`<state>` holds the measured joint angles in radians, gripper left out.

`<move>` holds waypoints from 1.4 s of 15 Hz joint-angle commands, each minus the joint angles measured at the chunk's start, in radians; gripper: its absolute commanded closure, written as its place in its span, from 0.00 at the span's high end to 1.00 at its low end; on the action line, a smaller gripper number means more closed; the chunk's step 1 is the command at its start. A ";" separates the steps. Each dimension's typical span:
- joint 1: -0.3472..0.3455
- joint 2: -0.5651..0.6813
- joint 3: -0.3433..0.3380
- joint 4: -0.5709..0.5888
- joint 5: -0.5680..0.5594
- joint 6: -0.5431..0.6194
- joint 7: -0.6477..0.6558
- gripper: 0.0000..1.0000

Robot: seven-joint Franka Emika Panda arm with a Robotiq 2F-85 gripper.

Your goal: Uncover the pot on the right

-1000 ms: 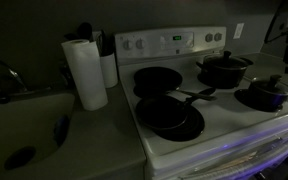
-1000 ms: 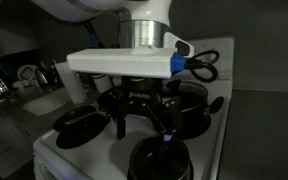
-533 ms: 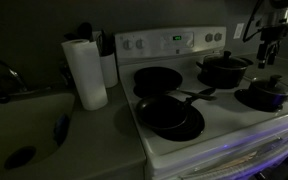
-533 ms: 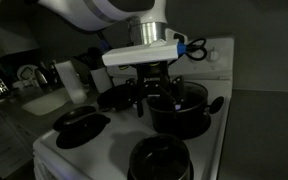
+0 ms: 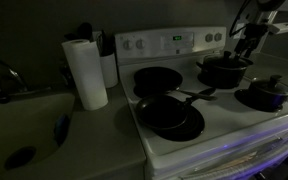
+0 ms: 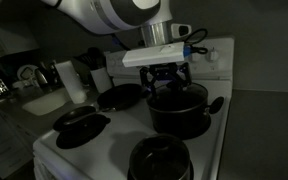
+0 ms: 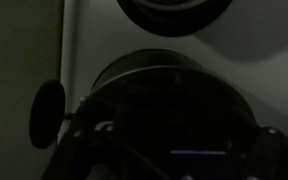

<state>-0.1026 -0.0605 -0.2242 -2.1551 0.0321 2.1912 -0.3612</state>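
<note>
My gripper is open over the pot's lid (image 6: 178,97). Next, I move forward above the middle of the lid and come down on its knob.
The wide, low black pot (image 5: 224,69) stands on the back right burner, and it also shows in an exterior view (image 6: 179,110). Its lid is on. My gripper (image 5: 246,40) hangs just above the pot's lid in both exterior views (image 6: 167,77), jaws spread open and empty. In the wrist view the dark round lid (image 7: 174,100) fills the lower middle, with one side handle (image 7: 48,110) at the left. The fingers are dark shapes at the bottom corners and hard to make out.
A smaller dark pot with a knobbed lid (image 5: 268,94) sits on the front right burner (image 6: 159,160). Two black frying pans (image 5: 157,79) (image 5: 170,116) fill the left burners. A paper towel roll (image 5: 85,72) and a sink (image 5: 29,130) are to the left.
My gripper has moved from above the front of the stove back to just above the wide pot. The pots and pans have not moved.
</note>
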 commanded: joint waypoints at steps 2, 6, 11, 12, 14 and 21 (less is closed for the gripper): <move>-0.042 0.150 0.001 0.137 0.288 0.033 -0.040 1.00; -0.055 0.228 0.031 0.207 0.350 0.136 0.076 1.00; -0.022 0.284 0.048 0.251 0.169 0.229 0.345 1.00; -0.009 0.290 0.039 0.251 0.107 0.239 0.452 1.00; 0.043 0.294 -0.012 0.252 0.006 0.218 0.627 1.00; 0.020 0.273 0.032 0.297 -0.035 -0.076 0.794 1.00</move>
<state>-0.0639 0.2123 -0.2145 -1.8780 -0.0413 2.2507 0.4332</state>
